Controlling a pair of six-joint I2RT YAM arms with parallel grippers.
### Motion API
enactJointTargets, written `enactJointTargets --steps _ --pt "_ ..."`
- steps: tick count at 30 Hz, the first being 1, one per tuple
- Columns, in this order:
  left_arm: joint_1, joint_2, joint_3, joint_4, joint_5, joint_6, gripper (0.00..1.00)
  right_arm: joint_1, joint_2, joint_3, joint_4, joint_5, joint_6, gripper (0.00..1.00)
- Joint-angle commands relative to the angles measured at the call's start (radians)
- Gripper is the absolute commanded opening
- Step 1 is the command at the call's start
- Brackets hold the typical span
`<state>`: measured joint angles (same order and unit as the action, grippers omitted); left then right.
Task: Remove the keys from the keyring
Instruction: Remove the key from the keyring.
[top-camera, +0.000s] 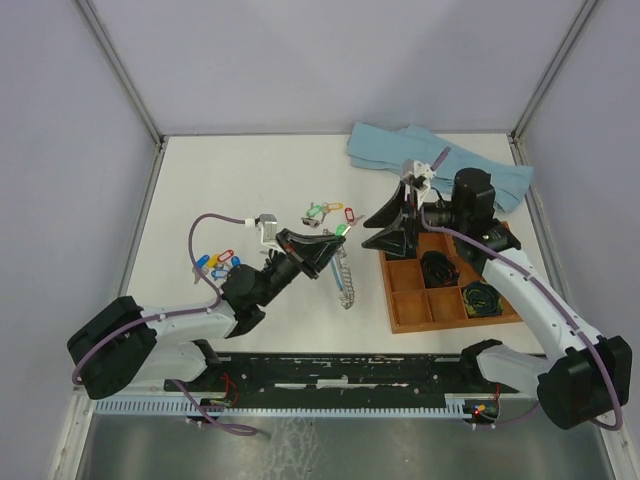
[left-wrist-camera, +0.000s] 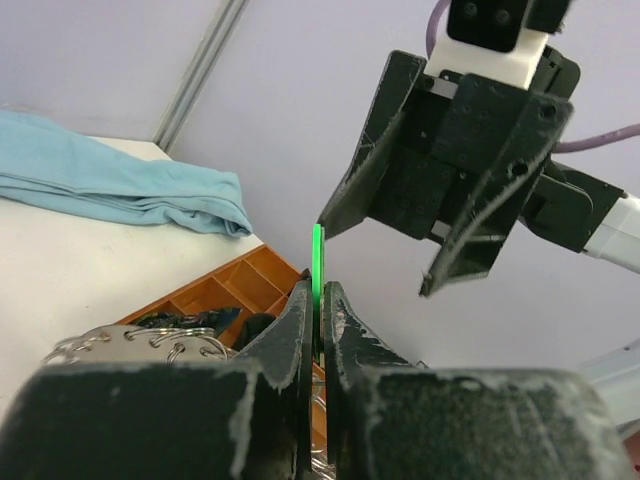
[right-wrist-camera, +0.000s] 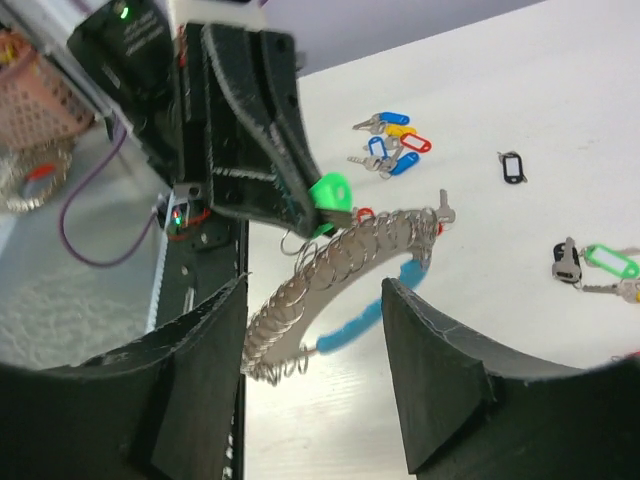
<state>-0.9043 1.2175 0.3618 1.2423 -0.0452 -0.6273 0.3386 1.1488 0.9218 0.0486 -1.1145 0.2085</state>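
Observation:
The keyring hangs just ahead of the open fingers of my right gripper, just under the green tag (right-wrist-camera: 332, 190), so I should move this gripper in next until its fingers close on the keyring (right-wrist-camera: 322, 270).
My left gripper (top-camera: 322, 246) is shut on the green tag (left-wrist-camera: 318, 255) of a key, edge-on between its jaws. The keyring (right-wrist-camera: 330, 265), a silvery jagged loop with a light-blue arc (right-wrist-camera: 365, 322), hangs below that tag, clear of the table. My right gripper (top-camera: 392, 228) stands open just right of the left one, its fingers (right-wrist-camera: 440, 370) wide apart with the keyring seen between them, touching nothing. Loose keys lie on the table: a blue, red and yellow cluster (top-camera: 216, 264) at left and a green, yellow and red group (top-camera: 326, 212) behind the grippers.
A wooden compartment tray (top-camera: 405, 305) holding black coiled cables sits at the right, under my right arm. A folded light-blue cloth (top-camera: 430, 155) lies at the back right. A small black tag frame (right-wrist-camera: 513, 167) rests on the table near the keys.

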Motion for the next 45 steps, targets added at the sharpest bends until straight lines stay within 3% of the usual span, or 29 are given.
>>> enactJointTargets --steps 1,5,8,15,23,28,37,45 --pt "0.006 -0.038 0.036 0.060 0.053 0.018 0.03 0.016 -0.035 0.017 -0.200 -0.146 -0.419 0.65" --pt "0.007 -0.030 0.047 0.087 0.087 -0.001 0.03 0.041 -0.034 0.071 -0.463 -0.145 -0.717 0.68" --pt "0.007 -0.012 0.056 0.113 0.096 -0.017 0.03 0.068 -0.035 0.071 -0.487 -0.139 -0.755 0.68" --pt "0.005 0.024 0.087 0.134 0.110 -0.040 0.03 0.117 -0.021 0.024 -0.301 -0.046 -0.553 0.62" --pt "0.002 0.037 0.095 0.135 0.106 -0.045 0.03 0.124 -0.020 -0.005 -0.159 -0.044 -0.372 0.51" --pt "0.000 0.035 0.094 0.135 0.090 -0.049 0.03 0.133 -0.015 -0.020 -0.115 -0.019 -0.332 0.44" --pt "-0.009 0.037 0.097 0.129 0.058 -0.051 0.03 0.149 -0.004 -0.053 0.011 0.027 -0.203 0.42" --pt "-0.018 0.040 0.107 0.110 0.045 -0.045 0.03 0.163 0.000 -0.051 0.026 0.084 -0.163 0.35"
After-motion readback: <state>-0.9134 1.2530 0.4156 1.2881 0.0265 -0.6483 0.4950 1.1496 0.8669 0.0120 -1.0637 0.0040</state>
